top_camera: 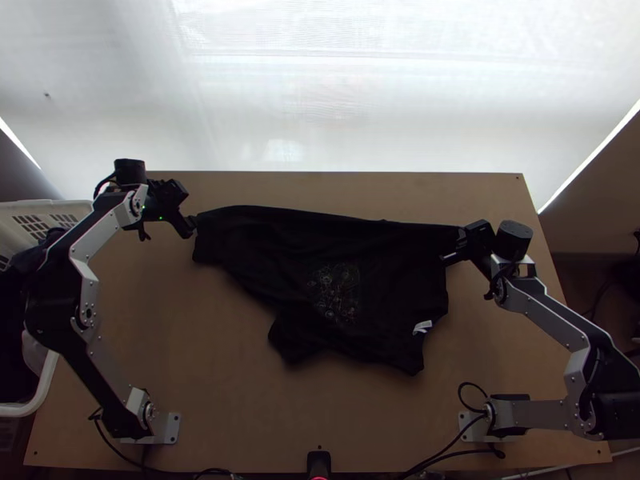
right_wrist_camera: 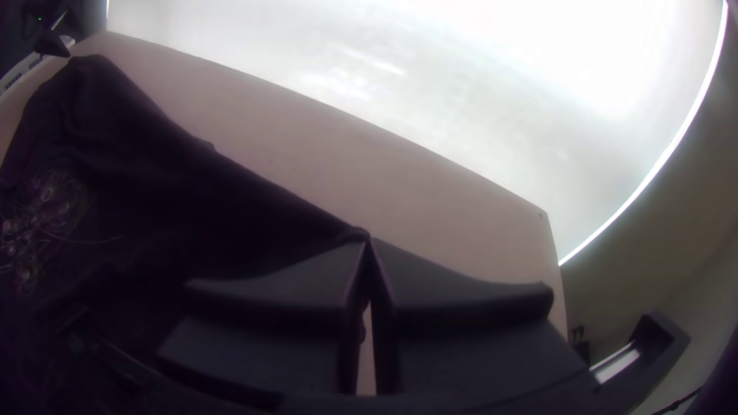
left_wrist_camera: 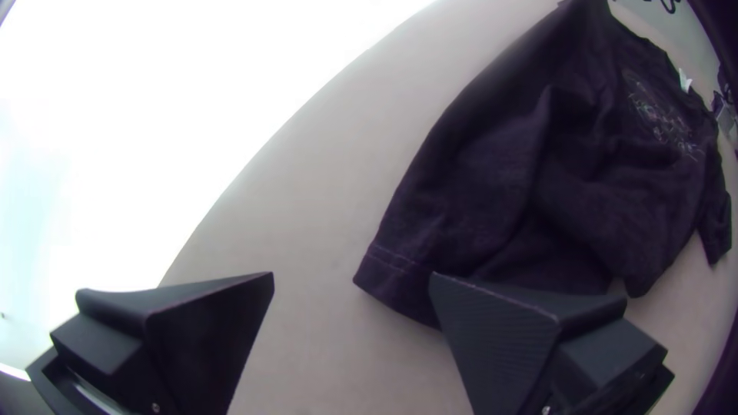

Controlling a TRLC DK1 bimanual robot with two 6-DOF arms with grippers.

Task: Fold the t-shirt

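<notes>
The black t-shirt's near edge [top_camera: 250, 289] slants inward and bunches up, so I expect the bunched cloth [top_camera: 294, 339] to drop open wider when the robot lifts and swings the t-shirt.
A black t-shirt [top_camera: 360, 280] with a faint print lies unevenly spread and wrinkled across the table, its white tag toward the right arm. At its left end, my left gripper [top_camera: 190, 227] is close to a hemmed edge. In the left wrist view the left gripper [left_wrist_camera: 352, 280] stands open, one finger overlapping that hem of the shirt [left_wrist_camera: 507, 177]. My right gripper [top_camera: 454, 251] is at the shirt's upper right corner. In the right wrist view the right gripper [right_wrist_camera: 369, 246] is shut on the corner of the shirt [right_wrist_camera: 154, 177].
The wooden table [top_camera: 200, 360] is bare around the shirt. A white basket [top_camera: 48, 210] with dark cloth stands beyond the table's left edge. A white translucent screen [top_camera: 336, 112] rises behind the far edge. Cables [top_camera: 448, 448] lie near the right base.
</notes>
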